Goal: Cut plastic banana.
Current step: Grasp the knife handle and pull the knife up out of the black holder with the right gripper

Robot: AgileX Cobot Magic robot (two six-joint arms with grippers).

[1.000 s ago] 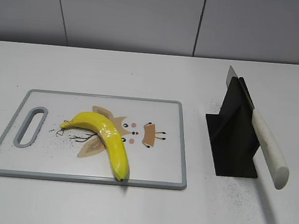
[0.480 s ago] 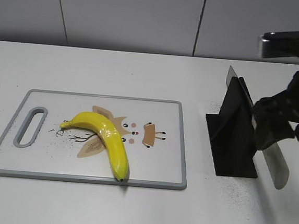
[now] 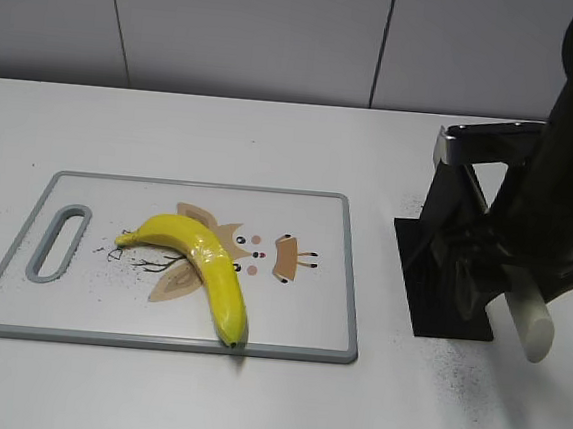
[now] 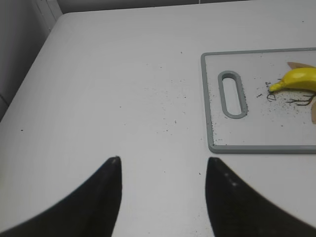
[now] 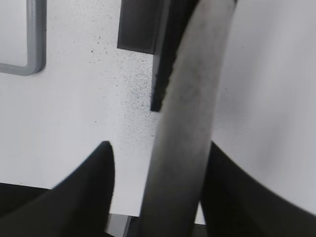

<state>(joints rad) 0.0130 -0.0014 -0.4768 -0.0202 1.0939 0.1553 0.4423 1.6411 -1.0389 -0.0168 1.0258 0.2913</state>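
Note:
The pale handle [image 3: 530,324] sticks out of the slanted black stand [image 3: 443,296], so I should expect a wide blade hidden inside when I lift the knife out.
The plastic banana [image 3: 202,265] is glossy yellow and lies on the white cutting board [image 3: 108,304], stem to the left. Its stem end also shows in the left wrist view [image 4: 297,79]. A knife with a pale handle [image 3: 531,323] rests slanted in a black stand [image 3: 438,293] to the right of the board. My right gripper [image 3: 489,282] is down at the stand, its jaws open on either side of the knife handle [image 5: 190,108]; the left jaw stands clear of it. My left gripper [image 4: 163,165] is open and empty above bare table, left of the board [image 4: 247,136].
The table [image 3: 250,402] is white with dark specks round the stand. A grey panelled wall [image 3: 252,31] runs behind it. The board's handle slot [image 4: 232,94] faces my left gripper. The table's left edge [image 4: 29,74] is close by in the left wrist view.
My right arm came into view from the right and dropped over the stand; its jaws now straddle the knife handle. The banana, board and knife have not moved.

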